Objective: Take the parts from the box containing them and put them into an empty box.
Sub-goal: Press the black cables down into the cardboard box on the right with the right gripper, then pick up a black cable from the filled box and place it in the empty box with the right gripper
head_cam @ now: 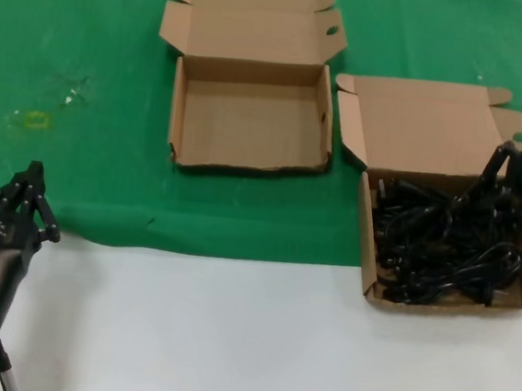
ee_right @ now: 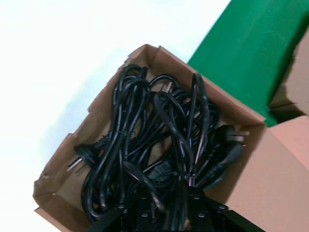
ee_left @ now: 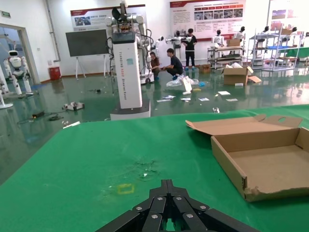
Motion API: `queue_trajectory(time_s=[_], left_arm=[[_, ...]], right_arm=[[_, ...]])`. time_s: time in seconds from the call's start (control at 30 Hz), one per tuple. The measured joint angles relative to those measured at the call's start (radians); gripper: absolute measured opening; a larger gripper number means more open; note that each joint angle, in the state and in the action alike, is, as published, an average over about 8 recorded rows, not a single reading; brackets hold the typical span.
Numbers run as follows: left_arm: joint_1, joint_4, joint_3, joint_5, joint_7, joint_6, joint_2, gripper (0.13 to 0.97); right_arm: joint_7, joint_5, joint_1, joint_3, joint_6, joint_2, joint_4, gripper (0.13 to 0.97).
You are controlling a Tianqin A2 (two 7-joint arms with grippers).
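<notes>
The black looped power cord's loops [ee_right: 197, 104] draw together [ee_right: 187, 176] between the fingers, so it will come out of the heap alone, still bundled, when I lift.
The box containing the parts [head_cam: 372, 262] lies open at the right, its lid folded back. A tangled heap of black power cords [head_cam: 441, 245] fills its tray. My right gripper [head_cam: 492, 201] is down in the heap near the box's far right side. Its fingers stand apart, with cords [ee_right: 145, 130] running between them and hiding the tips [ee_right: 166, 186]. The empty box [head_cam: 250, 116] lies open on the green cloth at the middle and also shows in the left wrist view [ee_left: 260, 164]. My left gripper [head_cam: 34, 170] is parked at the lower left, shut and holding nothing [ee_left: 167, 182].
A green cloth [head_cam: 91, 41] covers the far half of the table, and the near half is white [head_cam: 210, 338]. A small yellow mark [head_cam: 37, 119] sits on the cloth ahead of the left gripper. The two boxes stand close together, with a narrow gap between them.
</notes>
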Motion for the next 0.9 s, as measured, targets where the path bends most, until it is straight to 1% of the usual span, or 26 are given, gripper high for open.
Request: queue_trajectory(time_s=[0.07,0.1,0.37,0.67,0.9], left_arm=[[0.000,0.000,0.000,0.000,0.000,0.000,0.000,0.144],[0.000,0.000,0.000,0.000,0.000,0.000,0.000,0.144],[0.000,0.000,0.000,0.000,0.000,0.000,0.000,0.144],[0.000,0.000,0.000,0.000,0.000,0.000,0.000,0.144],[0.000,0.000,0.000,0.000,0.000,0.000,0.000,0.144]], right_arm=[[0.011,0.002,-0.001,0.004,-0.003,0.006,0.018,0.311],[0.017,0.003,-0.001,0.006,-0.005,0.008,0.027,0.311],[0.069,0.014,0.000,0.022,-0.023,0.036,0.105,0.205],[0.141,0.029,0.002,0.044,-0.050,0.071,0.189,0.173],[0.188,0.042,0.021,0.062,-0.064,0.085,0.232,0.173]])
